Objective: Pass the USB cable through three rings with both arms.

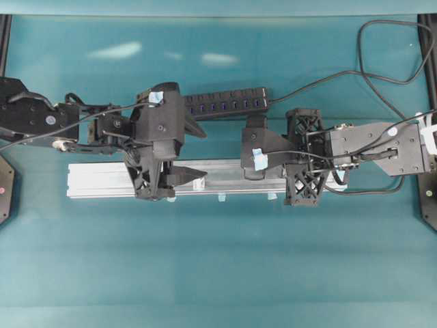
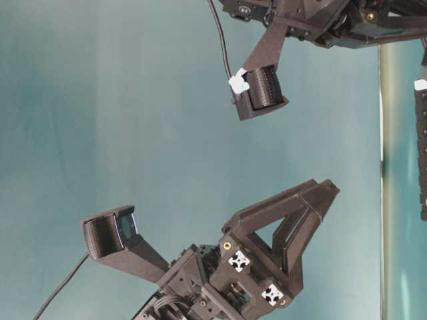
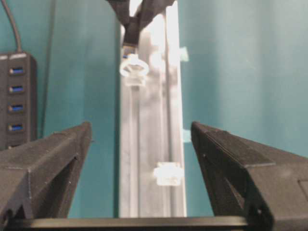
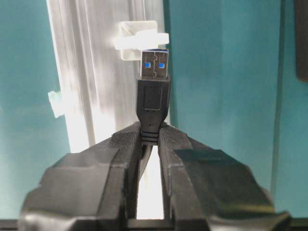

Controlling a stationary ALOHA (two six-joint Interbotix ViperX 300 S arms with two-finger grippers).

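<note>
I can see that the far ring's opening [image 3: 134, 68] looks wider than the plug's tip, so I expect the black plug [image 3: 128, 50] to slip through and bring its cable along when I pull.
The USB cable's black plug [image 4: 153, 96], with its blue-lined metal tip, sticks out of my right gripper [image 4: 150, 134], which is shut on the plug's collar. The tip is just short of a whitish ring [image 4: 141, 40] on the silver rail [image 4: 96, 77]. In the left wrist view that plug [image 3: 129, 44] hangs right behind the far ring [image 3: 133, 70], and a nearer ring [image 3: 168, 173] sits lower on the rail [image 3: 144, 144]. My left gripper [image 3: 140, 129] is wide open astride the rail with nothing in it. From overhead, the left gripper [image 1: 198, 152] and right gripper [image 1: 247, 162] face each other over the rail [image 1: 95, 179].
A black bar-shaped hub [image 1: 225, 104] with blue sockets lies behind the rail, and its cord runs off to the back right. The same hub [image 3: 17, 101] shows left of the rail in the left wrist view. Pale-blue tape tabs [image 1: 222, 198] mark the rail's front edge.
</note>
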